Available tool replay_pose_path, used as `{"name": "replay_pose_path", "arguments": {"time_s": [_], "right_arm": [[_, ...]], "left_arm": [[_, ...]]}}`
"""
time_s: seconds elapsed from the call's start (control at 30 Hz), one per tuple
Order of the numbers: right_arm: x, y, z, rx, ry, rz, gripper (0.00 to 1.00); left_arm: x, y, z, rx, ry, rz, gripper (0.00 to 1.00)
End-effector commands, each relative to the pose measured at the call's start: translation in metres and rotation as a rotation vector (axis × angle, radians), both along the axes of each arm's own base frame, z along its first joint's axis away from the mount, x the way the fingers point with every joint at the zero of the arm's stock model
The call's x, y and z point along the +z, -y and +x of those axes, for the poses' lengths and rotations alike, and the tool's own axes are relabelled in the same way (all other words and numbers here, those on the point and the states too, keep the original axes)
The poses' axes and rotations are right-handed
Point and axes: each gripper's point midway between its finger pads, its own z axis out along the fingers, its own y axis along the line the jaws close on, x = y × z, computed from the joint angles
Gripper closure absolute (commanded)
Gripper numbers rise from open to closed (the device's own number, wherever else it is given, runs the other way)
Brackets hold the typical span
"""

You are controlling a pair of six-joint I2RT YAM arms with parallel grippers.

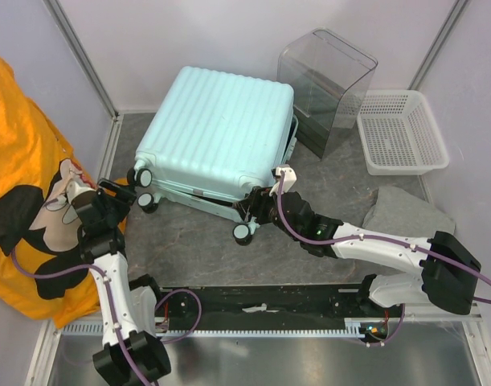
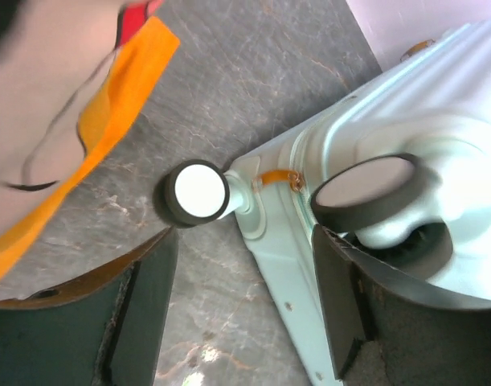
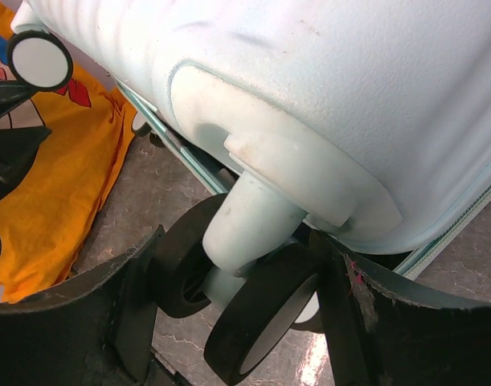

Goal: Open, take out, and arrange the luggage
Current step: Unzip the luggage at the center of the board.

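Observation:
The upper shell's double wheel (image 3: 265,314) is in my right gripper, so my left gripper should take over that wheel to free my right gripper for the luggage's parted side edge (image 1: 291,141).
The mint ribbed luggage (image 1: 221,129) lies flat on the marble table, its two shells slightly parted along the near edge. My right gripper (image 1: 259,206) is at its near right corner. In the right wrist view the jaws (image 3: 241,314) hold the black double wheel (image 3: 253,322) of the upper shell, with both fingers against it. My left gripper (image 1: 126,193) is at the near left corner, open. In the left wrist view its fingers (image 2: 153,305) straddle the lower shell's edge (image 2: 285,273) without touching, beside a white-faced wheel (image 2: 198,191).
A yellow printed cloth (image 1: 20,161) hangs along the left side, close to my left arm. A clear plastic box (image 1: 329,84) and a white mesh basket (image 1: 402,133) stand at the back right. A grey cloth (image 1: 406,213) lies behind my right arm.

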Motion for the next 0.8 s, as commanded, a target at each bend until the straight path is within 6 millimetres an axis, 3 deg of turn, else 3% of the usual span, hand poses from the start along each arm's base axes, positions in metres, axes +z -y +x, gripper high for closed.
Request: {"name": "replay_pose_path", "arguments": {"time_s": [0.0,0.3,0.33,0.37,0.43,0.47,0.5,0.67,0.77], "right_arm": [[0.073,0.005,0.040,-0.108,0.196,0.113,0.97],[0.086,-0.005,0.041,-0.067,0.225,0.092,0.92],[0.087,-0.005,0.042,-0.066,0.229,0.084,0.88],[0.088,-0.005,0.043,-0.068,0.233,0.078,0.85],[0.091,-0.003,0.042,-0.069,0.240,0.069,0.76],[0.093,-0.001,0.042,-0.074,0.244,0.069,0.73],[0.092,0.000,0.041,-0.075,0.244,0.069,0.69],[0.098,0.012,0.039,-0.105,0.250,0.065,0.57],[0.106,0.021,0.037,-0.115,0.277,0.054,0.41]], "left_arm": [[0.044,-0.003,-0.009,-0.049,0.026,0.210,0.17],[0.078,0.065,0.006,-0.433,0.132,0.337,0.19],[0.084,0.070,0.009,-0.443,0.142,0.357,0.20],[0.087,0.095,0.013,-0.521,0.159,0.373,0.21],[0.084,0.111,0.025,-0.546,0.123,0.422,0.21],[0.081,0.133,0.028,-0.617,0.119,0.445,0.21],[0.081,0.141,0.031,-0.638,0.116,0.453,0.20],[0.093,0.153,0.043,-0.618,0.172,0.400,0.20],[0.109,0.174,0.041,-0.694,0.257,0.372,0.21]]}}
